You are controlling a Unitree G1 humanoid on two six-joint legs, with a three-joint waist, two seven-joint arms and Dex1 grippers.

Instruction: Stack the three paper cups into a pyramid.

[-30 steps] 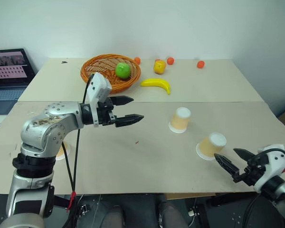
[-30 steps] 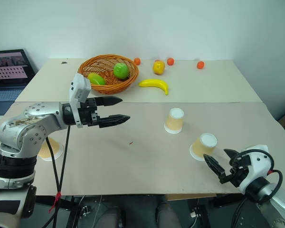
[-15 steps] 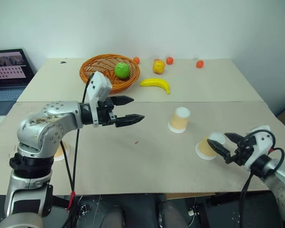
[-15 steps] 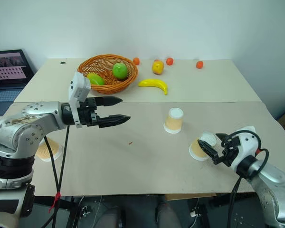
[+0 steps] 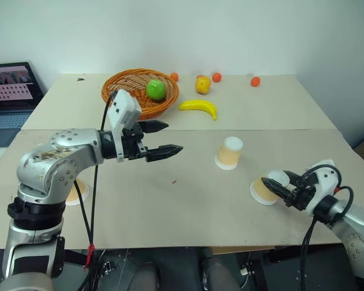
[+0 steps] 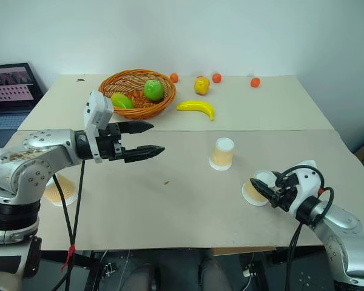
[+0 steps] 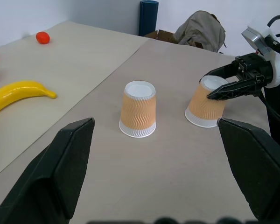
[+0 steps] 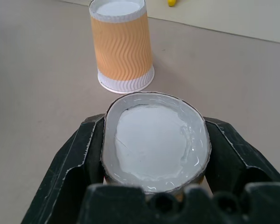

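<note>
The held cup (image 5: 266,190) is upside down and the table's middle (image 5: 168,193) is clear, so my right gripper should keep moving the cup there until the cup's rim rests flat.
A paper cup (image 5: 261,191) stands upside down near the table's front right, leaning slightly. My right gripper (image 5: 276,187) is shut on its white base (image 8: 156,140), which is squeezed into an oval between the two black fingers (image 8: 77,158). A second paper cup (image 5: 230,153) stands upside down a little further back and to the left, apart from the first. The third paper cup (image 6: 58,189) is at the front left, partly hidden behind my left arm. My left gripper (image 5: 175,137) hovers open and empty above the table's middle left, pointing toward the two right cups.
An orange wicker basket (image 5: 128,85) with green fruit sits at the back, beside a banana (image 5: 199,108), a yellow-red fruit (image 5: 202,85) and small orange fruits (image 5: 255,81). A laptop (image 5: 9,85) stands off the table's left. The table's front edge is close to the held cup.
My right gripper moved forward around the front right cup and shut on its base. The left arm and the other cups stayed where they were.
</note>
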